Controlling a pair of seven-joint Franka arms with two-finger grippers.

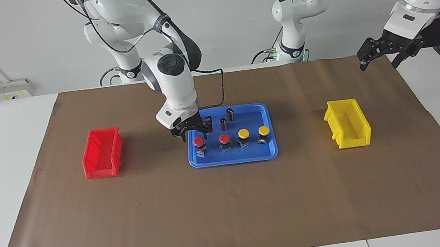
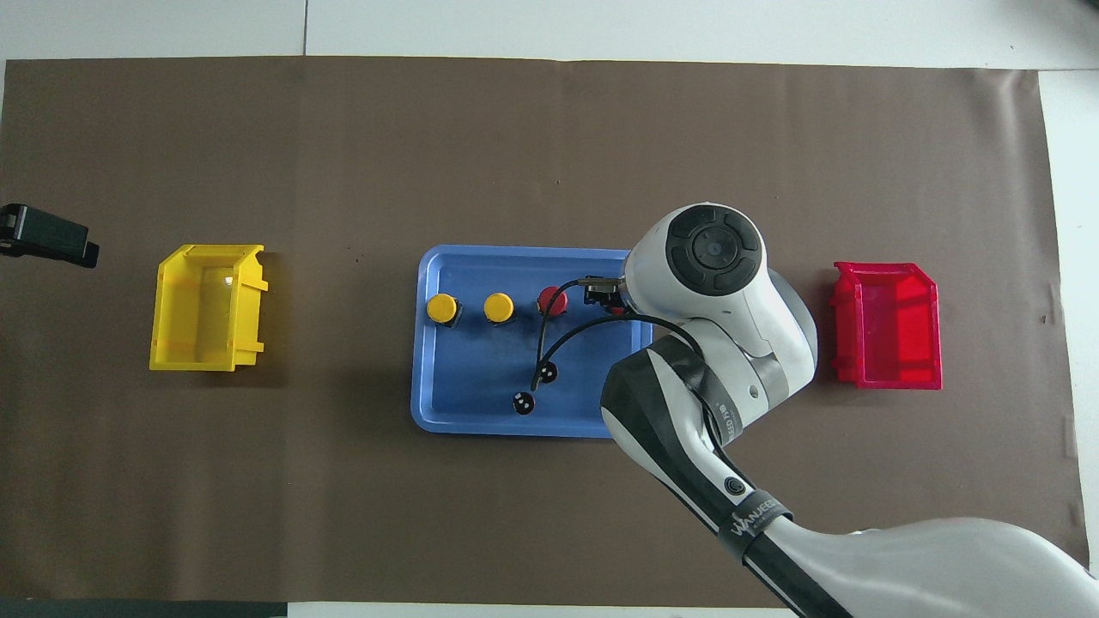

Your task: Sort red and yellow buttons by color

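Observation:
Dark bases [image 2: 454, 319] are showing a little under the yellow caps. I expect the outer red button [image 2: 616, 310] to come off with its base attached when I lift it.
Two red buttons [image 1: 198, 141] [image 1: 224, 139] and two yellow buttons [image 1: 243, 133] [image 1: 264, 130] stand in a row in a blue tray [image 1: 233, 161]. My right gripper [image 1: 195, 135] is open and hangs low over the tray's end toward the right arm. It is just above the outer red button and slightly nearer to the robots, not touching it. In the overhead view its wrist hides that button; the other red button [image 2: 552, 301] and both yellow ones [image 2: 499, 306] [image 2: 442, 308] show. My left gripper [image 1: 377, 58] waits open, raised over the left arm's end of the table.
Two small dark cylinders [image 1: 230, 114] [image 1: 223, 123] stand in the tray, nearer to the robots than the buttons. A red bin [image 1: 102, 152] sits toward the right arm's end, a yellow bin [image 1: 348, 122] toward the left arm's end. Brown paper covers the table.

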